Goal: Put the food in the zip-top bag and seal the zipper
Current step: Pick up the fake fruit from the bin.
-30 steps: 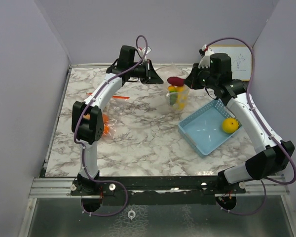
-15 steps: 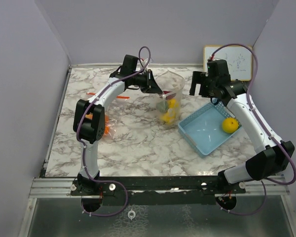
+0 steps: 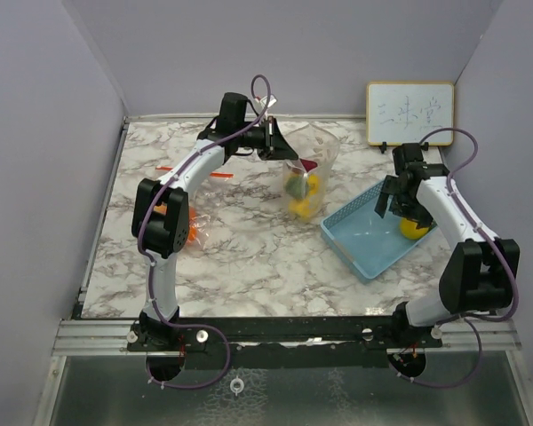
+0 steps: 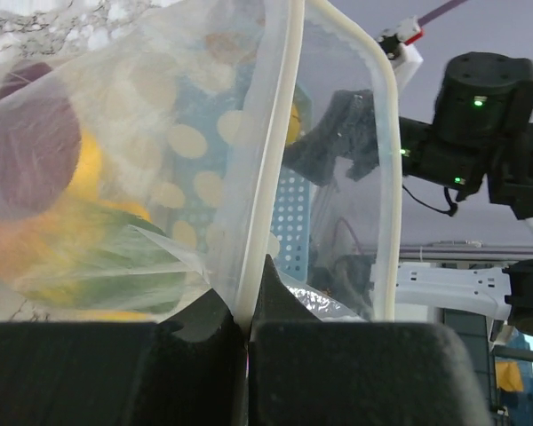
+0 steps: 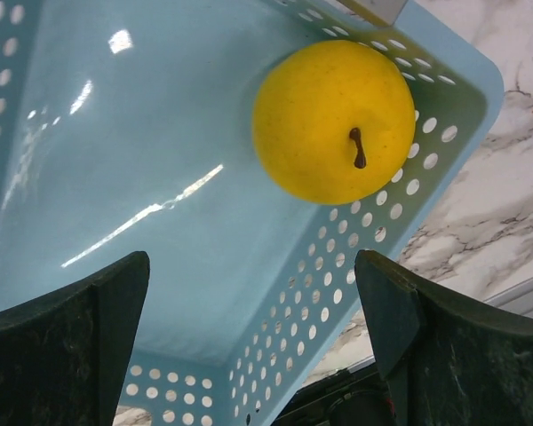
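My gripper will carry the yellow fruit [image 3: 414, 229] over, and the fruit should fit below the bag's rim because space shows [image 3: 314, 144] above the food in the clear zip-top bag.
The clear zip-top bag [image 3: 313, 164] hangs open at the back middle of the table, and my left gripper [image 3: 280, 146] is shut on its rim. In the left wrist view the jaws [image 4: 247, 311] pinch the white zipper strip of the bag [image 4: 275, 133]. Yellow, green and dark red food [image 3: 302, 186] lies inside the bag, the dark red piece [image 4: 27, 142] at the left. A yellow fruit [image 3: 415, 227] sits in the light blue basket [image 3: 355, 257]. My right gripper [image 3: 393, 204] hovers open over the basket, empty, the yellow fruit [image 5: 333, 120] just beyond its fingertips [image 5: 71, 328].
A small whiteboard [image 3: 409, 114] leans on the back wall at the right. Another clear bag with something orange [image 3: 192, 226] lies by the left arm, and a thin red strip [image 3: 218, 175] lies behind it. The basket wall [image 5: 373, 248] stands close to the right-hand finger.
My right gripper opened above the bag, let the dark red piece drop in, then swung right and down over the basket. The left gripper kept hold of the bag.
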